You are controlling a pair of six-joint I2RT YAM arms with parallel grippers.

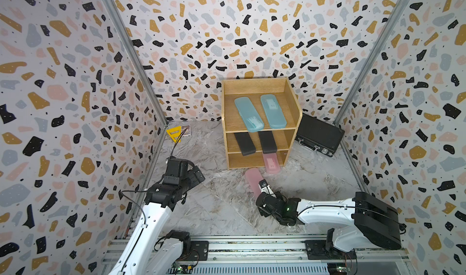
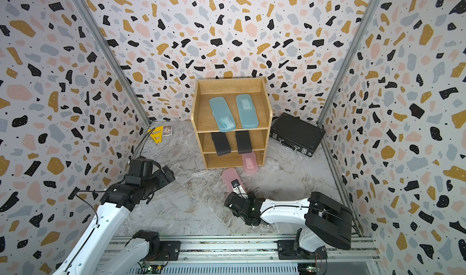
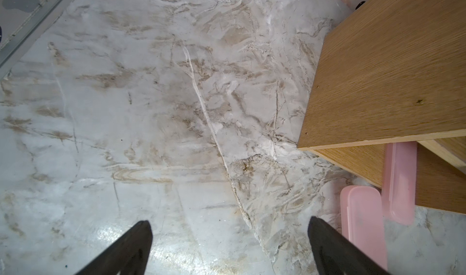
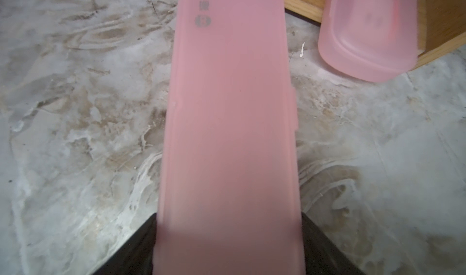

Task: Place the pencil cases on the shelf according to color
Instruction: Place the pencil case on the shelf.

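The held pink case's far end [image 1: 252, 172] points toward the bottom level's empty half [image 1: 245, 160], so the robot's right gripper keeps moving the case in until it rests on that level.
The oak shelf [image 1: 293, 102] stands at the back of the floor. Two teal pencil cases [image 1: 248, 113] [image 1: 273, 111] lie on its top tier and two black ones [image 1: 244, 143] [image 1: 267, 141] on the middle tier. One pink case [image 1: 271, 163] lies in the bottom tier's right half, sticking out past the front edge. My right gripper [image 1: 262, 189] is shut on the near end of the other pink case [image 4: 229, 122], whose far end points at the shelf's bottom front. My left gripper [image 3: 228, 220] hangs open over bare floor, left of the shelf.
A black briefcase [image 1: 319, 135] lies flat on the floor right of the shelf. A yellow triangle [image 1: 174, 133] and a small card box [image 1: 186, 130] lie in the back left corner. Patterned walls close in three sides; the arms' rail [image 1: 252, 246] runs along the front.
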